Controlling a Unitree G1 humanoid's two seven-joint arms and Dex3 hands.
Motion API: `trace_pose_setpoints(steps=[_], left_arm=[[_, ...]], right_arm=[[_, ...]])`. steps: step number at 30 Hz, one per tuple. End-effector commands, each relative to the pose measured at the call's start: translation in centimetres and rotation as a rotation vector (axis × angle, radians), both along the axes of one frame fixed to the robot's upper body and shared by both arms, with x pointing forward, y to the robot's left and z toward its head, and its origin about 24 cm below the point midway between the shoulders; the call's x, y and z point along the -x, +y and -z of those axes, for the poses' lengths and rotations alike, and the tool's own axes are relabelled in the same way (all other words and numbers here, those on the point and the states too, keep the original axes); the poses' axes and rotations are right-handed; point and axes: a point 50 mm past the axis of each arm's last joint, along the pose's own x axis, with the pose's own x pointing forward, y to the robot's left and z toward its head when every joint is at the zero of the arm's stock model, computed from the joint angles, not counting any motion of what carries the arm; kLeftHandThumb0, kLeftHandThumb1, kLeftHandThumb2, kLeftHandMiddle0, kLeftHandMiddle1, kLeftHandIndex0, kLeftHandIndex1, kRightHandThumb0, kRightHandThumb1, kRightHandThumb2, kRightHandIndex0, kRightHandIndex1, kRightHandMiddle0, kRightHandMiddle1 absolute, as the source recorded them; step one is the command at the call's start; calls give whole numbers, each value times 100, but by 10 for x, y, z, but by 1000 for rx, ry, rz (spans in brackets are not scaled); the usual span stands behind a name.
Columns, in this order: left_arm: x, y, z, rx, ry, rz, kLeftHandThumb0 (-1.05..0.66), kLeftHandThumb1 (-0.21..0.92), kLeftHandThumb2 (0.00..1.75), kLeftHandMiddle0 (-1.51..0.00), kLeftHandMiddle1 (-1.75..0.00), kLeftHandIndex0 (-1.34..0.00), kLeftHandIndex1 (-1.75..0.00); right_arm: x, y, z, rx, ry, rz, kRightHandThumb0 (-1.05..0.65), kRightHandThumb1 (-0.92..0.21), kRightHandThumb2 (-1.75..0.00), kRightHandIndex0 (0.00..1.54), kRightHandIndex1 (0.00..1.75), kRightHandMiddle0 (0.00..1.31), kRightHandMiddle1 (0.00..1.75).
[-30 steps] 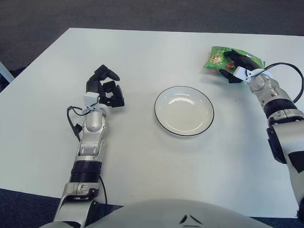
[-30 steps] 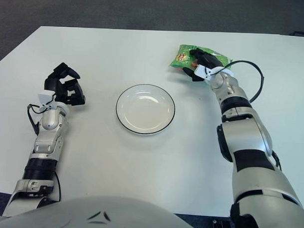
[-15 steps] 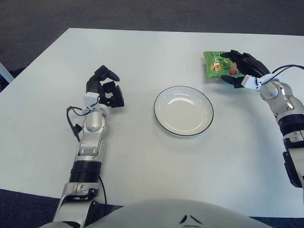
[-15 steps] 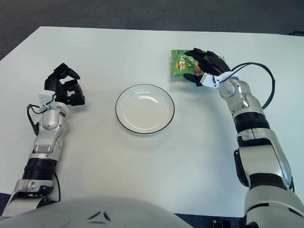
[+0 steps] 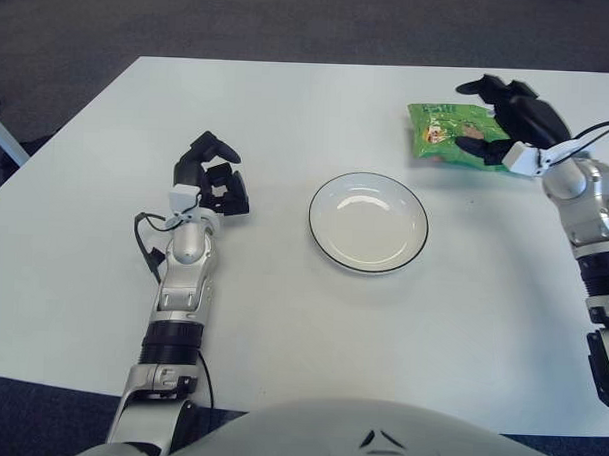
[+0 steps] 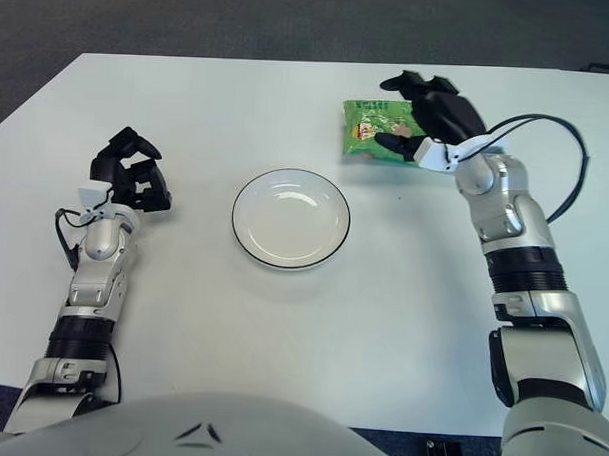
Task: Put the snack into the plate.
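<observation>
My gripper will lower the green snack bag (image 5: 453, 133), and the bag's corners will stick out past the plate's rim, because the bag looks almost as wide as the plate (image 5: 368, 222).
The green snack bag (image 5: 443, 134) lies flat on the white table, up and to the right of the plate. That plate (image 5: 368, 222) is white with a dark rim, holds nothing, and sits mid-table. My right hand (image 5: 507, 113) hovers over the bag's right end. Its fingers are spread: one reaches past the bag's top edge, and the thumb (image 5: 473, 145) sits at the lower edge without closing around it. My left hand (image 5: 212, 177) shows left of the plate, its fingers curled on nothing.
The white table (image 5: 281, 337) stretches wide around the plate, with dark carpet beyond its far edge. A black cable (image 6: 562, 167) loops off my right wrist.
My right arm has swung rightward and its fingers have spread off the snack bag. The bag has shifted slightly left and settled flat on the table. The left arm has not moved.
</observation>
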Motion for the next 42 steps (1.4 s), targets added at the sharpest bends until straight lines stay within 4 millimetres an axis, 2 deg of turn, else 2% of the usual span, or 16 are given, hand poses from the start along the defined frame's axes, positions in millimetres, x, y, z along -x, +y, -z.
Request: trace_pose_setpoints(steps=[1, 5, 8, 10, 12, 22, 25, 29, 42], left_arm=[[28, -5, 56, 53, 213, -20, -62, 2, 168, -130, -175, -87, -175], [28, -5, 56, 55, 214, -22, -62, 2, 168, -130, -175, -87, -175], [28, -5, 56, 53, 215, -25, -62, 2, 168, -131, -175, -87, -175], [28, -6, 56, 52, 215, -23, -62, 2, 168, -131, -175, -87, -175], [29, -6, 56, 52, 215, -21, -62, 2, 168, -131, -175, -87, -175], [30, -6, 57, 52, 213, -22, -62, 2, 168, -131, -175, -87, -175], [31, -6, 57, 51, 213, -24, -62, 2, 168, -130, -175, -87, -175], [31, -6, 57, 51, 213, -24, -62, 2, 168, -130, -175, -87, -175], [31, -5, 58, 54, 216, -14, -61, 2, 168, -130, -175, -86, -175]], right_arm=[[9, -1, -11, -16, -62, 45, -79, -92, -70, 0, 76, 0, 90], [11, 1, -13, -29, -85, 70, -75, -92, -68, 0, 74, 0, 86], [-2, 1, -17, -14, -97, 105, -73, -92, -67, 0, 71, 0, 81], [-24, -1, -14, 8, -90, 143, -72, -92, -67, 0, 69, 0, 77], [-33, -4, -11, 29, -84, 156, -72, -92, -67, 0, 68, 0, 74], [-44, -9, 1, 58, -20, 105, -74, -92, -63, 0, 53, 0, 74], [-57, -9, 14, 69, 28, 122, -75, -92, -63, 0, 48, 0, 73], [-64, -8, 23, 100, 48, 134, -78, -92, -65, 0, 44, 0, 72], [-75, -5, 42, 187, 94, 204, -92, -92, -87, 0, 41, 0, 74]])
